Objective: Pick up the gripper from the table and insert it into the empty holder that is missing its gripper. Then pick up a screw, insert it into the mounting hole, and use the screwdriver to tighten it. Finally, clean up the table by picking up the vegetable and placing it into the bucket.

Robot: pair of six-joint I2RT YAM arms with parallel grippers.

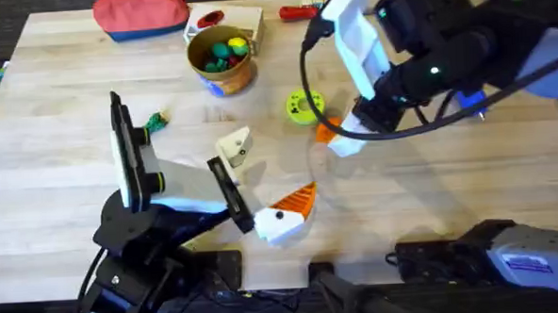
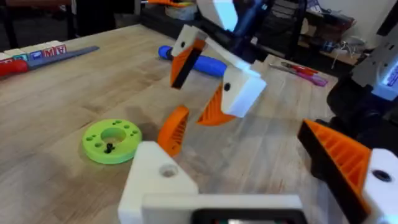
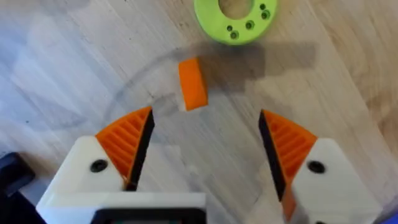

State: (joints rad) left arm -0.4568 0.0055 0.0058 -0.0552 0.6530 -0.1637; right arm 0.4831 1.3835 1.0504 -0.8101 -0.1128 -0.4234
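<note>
The white holder lies level and its dark hole faces up, so the orange gripper should stay in place unscrewed when I put it in.
The small orange gripper pad lies on the table beside a green disc. My right gripper hovers open just above it, orange pads on either side, not touching. My left gripper rests open near the table's middle. One of its fingers is the plain white holder with a dark hole; the other carries an orange pad. The blue screwdriver lies behind the right gripper. The green vegetable lies left of the holder. The tan bucket stands at the back.
A small dark screw stands in the green disc. Toy foods fill the bucket. A red pouch, a white box and a red-handled knife line the far edge. Bare wood lies at left and front right.
</note>
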